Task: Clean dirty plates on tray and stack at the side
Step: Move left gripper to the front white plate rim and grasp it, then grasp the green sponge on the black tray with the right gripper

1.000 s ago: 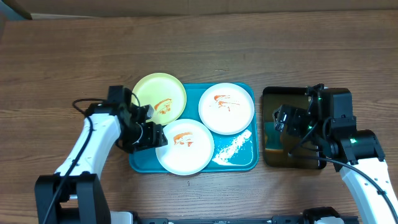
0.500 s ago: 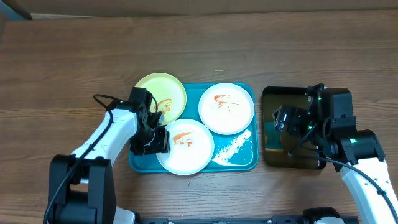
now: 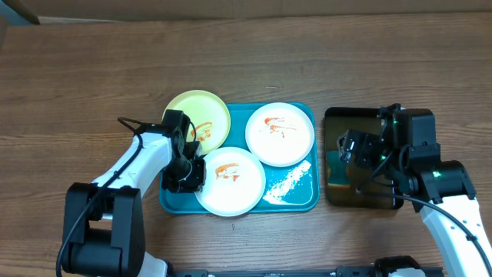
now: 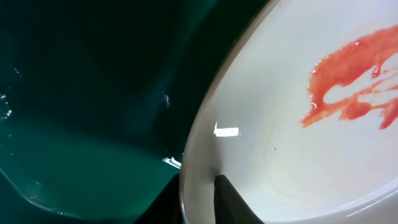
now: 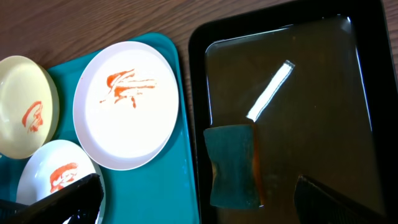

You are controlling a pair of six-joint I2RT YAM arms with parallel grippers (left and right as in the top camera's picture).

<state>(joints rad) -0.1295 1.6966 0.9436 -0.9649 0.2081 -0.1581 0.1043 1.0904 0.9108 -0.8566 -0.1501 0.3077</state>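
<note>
Next, my right gripper takes the green sponge (image 3: 336, 169) from the black tray while my left gripper keeps the rim of the near white plate (image 3: 227, 171) still, because sauce is smeared on that plate.
Three dirty plates lie on the teal tray (image 3: 238, 114). They are a yellow-green plate (image 3: 192, 115), a far white plate (image 3: 280, 138) and a near white plate (image 3: 234, 188), each smeared with orange-red sauce. My left gripper (image 3: 194, 175) is shut on the left rim of the near white plate (image 4: 298, 143). One finger (image 4: 231, 200) lies inside the rim and the other is under it. My right gripper (image 5: 199, 208) hangs open above the black tray (image 5: 311, 93), near a green sponge (image 5: 231, 165).
The black tray (image 3: 350, 115) stands to the right of the teal one and holds water. A white glare of light shows on the teal tray's near right part. Bare wooden table (image 3: 92, 77) surrounds both trays.
My left gripper moved right onto the near white plate's left rim and closed on it. The right arm has not moved.
</note>
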